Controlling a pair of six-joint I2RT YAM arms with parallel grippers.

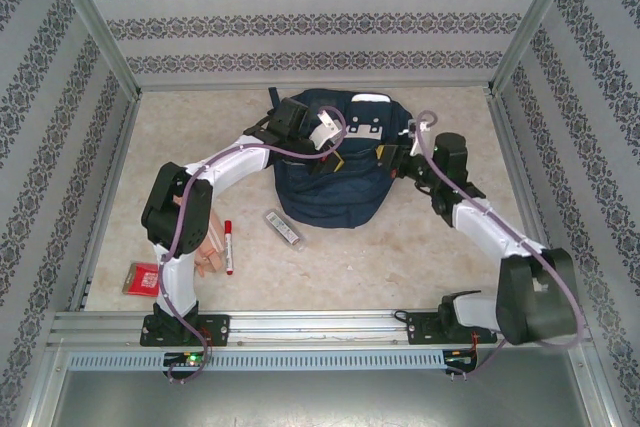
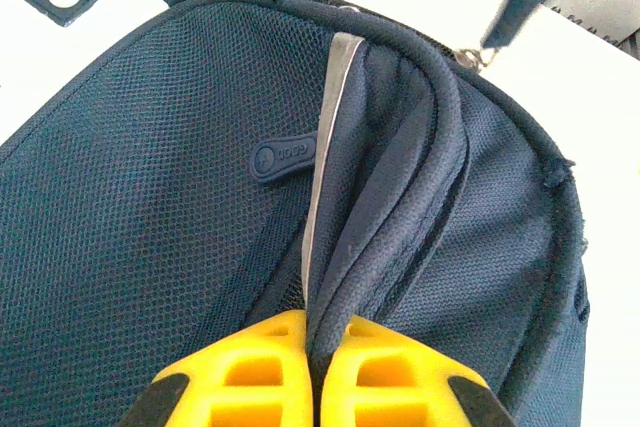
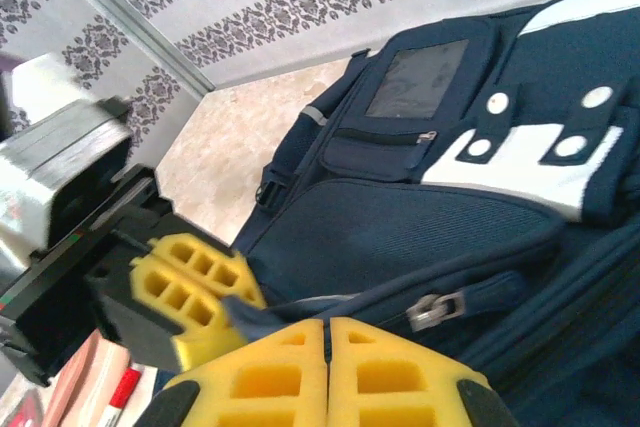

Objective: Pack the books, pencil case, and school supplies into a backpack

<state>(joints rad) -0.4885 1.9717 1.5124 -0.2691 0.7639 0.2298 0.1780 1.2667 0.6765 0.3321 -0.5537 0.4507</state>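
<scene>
The backpack's rim (image 2: 410,202) is held up by my left gripper, so my right gripper keeps pulling the zipper's pull tab until it reaches the backpack's front (image 1: 325,202).
The navy backpack (image 1: 335,187) with white patches lies at the middle of the table. My left gripper (image 2: 315,332) is shut on the piped rim (image 2: 400,197) of the backpack (image 2: 150,197) opening and holds it up. From the right, my right gripper (image 3: 327,325) is shut and empty just beside the pull tab (image 2: 508,12) of the zipper (image 3: 435,309). The clear pencil case (image 1: 284,229) and the red-capped marker (image 1: 229,247) lie on the table left of the backpack. A peach pouch (image 1: 210,249) and a red packet (image 1: 143,278) sit by the left arm. The books are out of view.
Patterned walls and metal frame posts (image 1: 95,22) close in the table on three sides. The left arm's elbow (image 1: 175,202) stands over the peach pouch. A metal rail (image 1: 320,325) runs along the near edge between the arm bases.
</scene>
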